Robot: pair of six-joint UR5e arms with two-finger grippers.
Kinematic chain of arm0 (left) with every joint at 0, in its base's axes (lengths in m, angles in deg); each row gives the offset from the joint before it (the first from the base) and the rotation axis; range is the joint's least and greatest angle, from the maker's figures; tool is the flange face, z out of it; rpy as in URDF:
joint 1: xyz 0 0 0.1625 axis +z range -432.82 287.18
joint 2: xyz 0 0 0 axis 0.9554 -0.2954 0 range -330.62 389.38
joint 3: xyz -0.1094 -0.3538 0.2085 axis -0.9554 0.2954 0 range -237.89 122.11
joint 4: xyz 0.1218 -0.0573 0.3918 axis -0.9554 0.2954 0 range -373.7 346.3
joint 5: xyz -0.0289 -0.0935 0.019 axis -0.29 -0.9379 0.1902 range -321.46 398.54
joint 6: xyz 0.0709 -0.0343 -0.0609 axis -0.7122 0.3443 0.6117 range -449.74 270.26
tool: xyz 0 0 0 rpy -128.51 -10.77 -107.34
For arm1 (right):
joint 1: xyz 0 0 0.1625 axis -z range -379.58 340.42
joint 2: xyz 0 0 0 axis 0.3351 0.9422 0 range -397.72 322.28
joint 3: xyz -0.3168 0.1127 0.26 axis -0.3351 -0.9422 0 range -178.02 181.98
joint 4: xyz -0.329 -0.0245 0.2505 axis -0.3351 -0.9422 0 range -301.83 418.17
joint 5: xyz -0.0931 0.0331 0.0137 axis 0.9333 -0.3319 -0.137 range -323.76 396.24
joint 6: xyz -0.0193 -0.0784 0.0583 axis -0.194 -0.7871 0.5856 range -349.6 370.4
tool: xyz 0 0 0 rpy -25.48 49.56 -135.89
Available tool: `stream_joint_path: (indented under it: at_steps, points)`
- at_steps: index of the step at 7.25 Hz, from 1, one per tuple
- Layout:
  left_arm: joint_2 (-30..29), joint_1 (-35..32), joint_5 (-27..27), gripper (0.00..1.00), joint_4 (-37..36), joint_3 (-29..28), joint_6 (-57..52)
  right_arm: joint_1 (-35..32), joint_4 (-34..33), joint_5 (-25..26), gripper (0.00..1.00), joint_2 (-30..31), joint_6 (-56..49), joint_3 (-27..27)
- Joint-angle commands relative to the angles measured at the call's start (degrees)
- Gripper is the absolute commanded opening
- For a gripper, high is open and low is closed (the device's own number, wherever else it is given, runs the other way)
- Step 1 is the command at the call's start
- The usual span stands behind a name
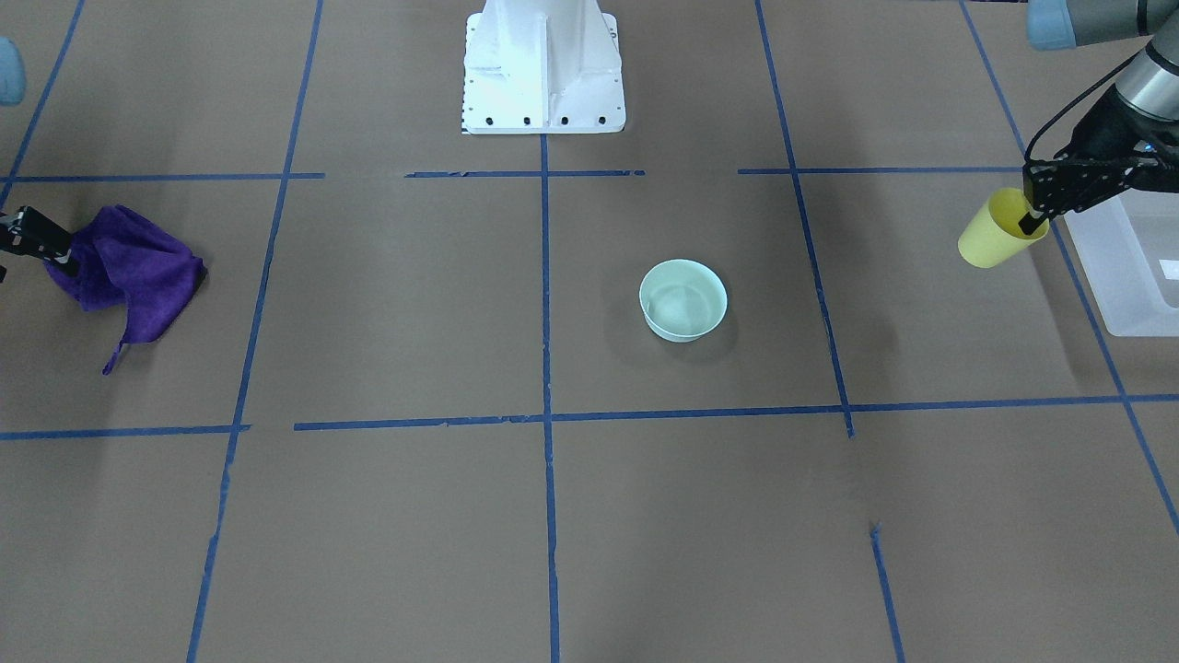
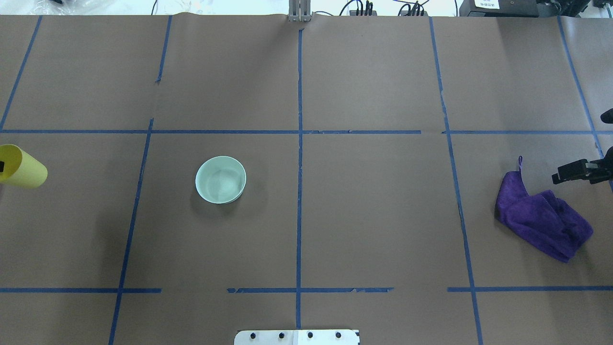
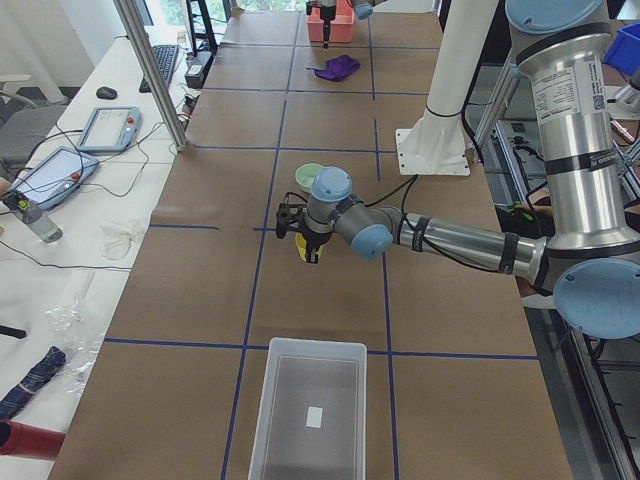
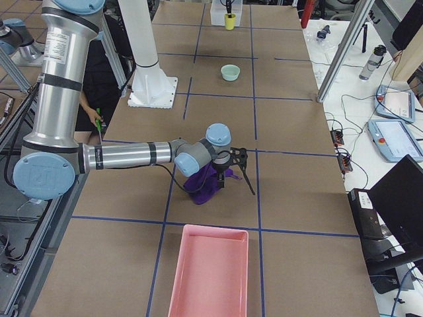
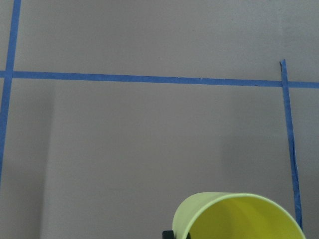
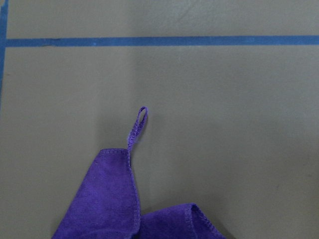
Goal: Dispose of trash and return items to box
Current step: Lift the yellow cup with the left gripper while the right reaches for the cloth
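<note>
The purple cloth's limp corner [image 1: 142, 325] fans out from loose folds, so I expect the purple cloth to gather in a bunch and sag from the robot's right gripper when the robot lifts it.
My left gripper [image 1: 1036, 219] is shut on the rim of the small yellow cup [image 1: 995, 238] and holds it tilted above the table, just beside the translucent box [image 1: 1128, 267]. The cup shows at the overhead view's left edge [image 2: 23, 167] and at the bottom of the left wrist view [image 5: 239, 219]. The box [image 3: 310, 420] holds nothing but its white label. My right gripper [image 4: 236, 188] hangs open just above a crumpled purple cloth [image 2: 543, 219], which lies on the table and also shows in the right wrist view [image 6: 119, 199].
A pale green bowl [image 2: 221, 179] stands upright near the table's middle, and nothing shows inside it. A pink bin [image 4: 208, 274] sits at the table's end on my right. The white robot base [image 1: 543, 69] stands at the back centre. Blue tape lines cross the brown table.
</note>
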Motion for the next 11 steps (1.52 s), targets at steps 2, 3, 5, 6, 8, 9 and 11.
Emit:
stream_joint_path:
  at_steps: [2,3,5,6,8,9,11]
  points:
    - [-3.5,-7.7,0.4,0.00,-11.3,1.9,-11.8,8.7,2.2,6.0,1.00,0.0,4.3,-0.1]
    - [-3.5,-12.0,0.7,0.00,-13.8,1.8,-17.9,10.0,2.2,6.1,1.00,0.0,4.2,-0.4]
    - [-3.5,-16.5,0.7,0.00,-14.7,0.5,-23.4,10.7,2.2,6.0,0.98,0.0,3.6,-1.1]
    - [-3.7,-18.7,0.7,0.00,-14.7,-1.1,-26.9,10.8,2.2,5.5,0.63,0.0,3.5,-1.9]
    - [-3.8,-22.1,0.7,0.00,-14.7,-4.0,-32.2,11.3,2.1,5.1,0.07,0.0,3.1,-2.1]
    - [-4.0,-23.8,0.7,0.00,-14.7,-5.3,-34.7,11.6,2.2,4.9,0.00,0.0,3.0,-2.1]
    - [-4.6,-27.0,0.7,0.00,-14.7,-8.0,-38.6,11.5,2.2,4.1,0.00,0.1,3.2,-1.7]
